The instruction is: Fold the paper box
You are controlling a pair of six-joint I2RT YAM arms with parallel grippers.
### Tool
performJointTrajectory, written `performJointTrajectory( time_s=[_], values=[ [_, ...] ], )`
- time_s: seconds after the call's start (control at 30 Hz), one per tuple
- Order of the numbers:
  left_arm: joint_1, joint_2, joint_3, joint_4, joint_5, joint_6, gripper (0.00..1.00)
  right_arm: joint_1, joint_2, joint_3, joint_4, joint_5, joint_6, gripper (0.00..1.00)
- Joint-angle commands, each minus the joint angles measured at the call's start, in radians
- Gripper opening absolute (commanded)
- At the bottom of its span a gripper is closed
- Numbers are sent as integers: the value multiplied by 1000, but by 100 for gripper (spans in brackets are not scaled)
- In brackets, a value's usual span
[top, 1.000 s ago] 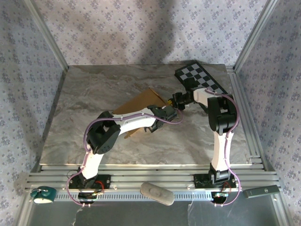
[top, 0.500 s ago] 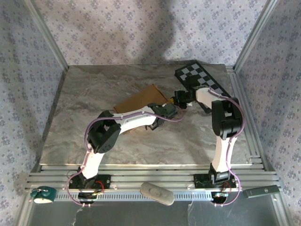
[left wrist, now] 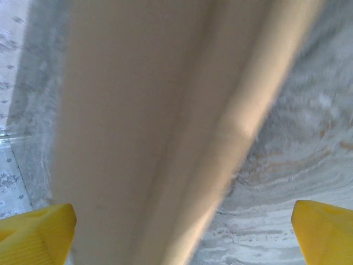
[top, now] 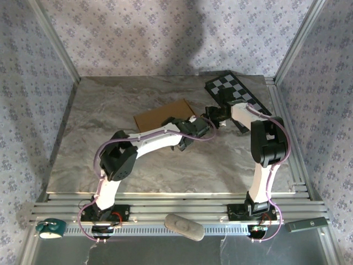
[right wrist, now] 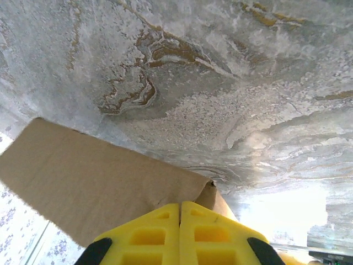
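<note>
My left gripper is blocking the paper box's near side (left wrist: 220, 149), so I should pull that gripper clear while my right gripper turns the box by its corner (right wrist: 210, 184).
The paper box (top: 161, 115) is a tan cardboard piece held up off the marble table by my right gripper, mid-back. My left gripper (top: 191, 127) sits at its near right corner. In the left wrist view its yellow fingertips (left wrist: 36, 234) stand far apart at the bottom corners, and my left gripper (left wrist: 182, 234) is open with the blurred paper box (left wrist: 149, 121) running between them. My right gripper (top: 212, 115) holds the box's right end. In the right wrist view my right gripper (right wrist: 180, 212) is shut, its tips holding a curled edge of the paper box (right wrist: 94, 182).
A black-and-white checkerboard panel (top: 238, 95) lies at the back right, just behind the right arm. On the near rail rest a grey oval object (top: 183, 226), a teal object (top: 49, 227) and a dark device (top: 306, 224). Patterned walls enclose the table (top: 99, 99).
The left gripper went from shut to wide open. The cardboard box was lifted and tilted more steeply. The right gripper shifted slightly back and right, staying shut.
</note>
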Motion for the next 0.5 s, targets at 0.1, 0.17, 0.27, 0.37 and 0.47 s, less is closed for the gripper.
performJointTrajectory(
  time_s=[0.1,0.17,0.27,0.37,0.47],
  values=[
    [38,-292,80,-20,59,-156,100,-9,-34,54,-48,-14,39,0],
    [71,-372,67,-16,101,-203,100,-12,-33,63,-41,-11,53,0],
    [186,-477,-1,-25,211,-345,100,-20,-34,74,-35,-11,69,0],
    [404,-582,-157,8,472,-552,100,-35,-41,83,-32,-9,82,0],
    [567,-703,-391,165,694,-718,100,-51,-48,98,-46,-5,82,0]
  ],
)
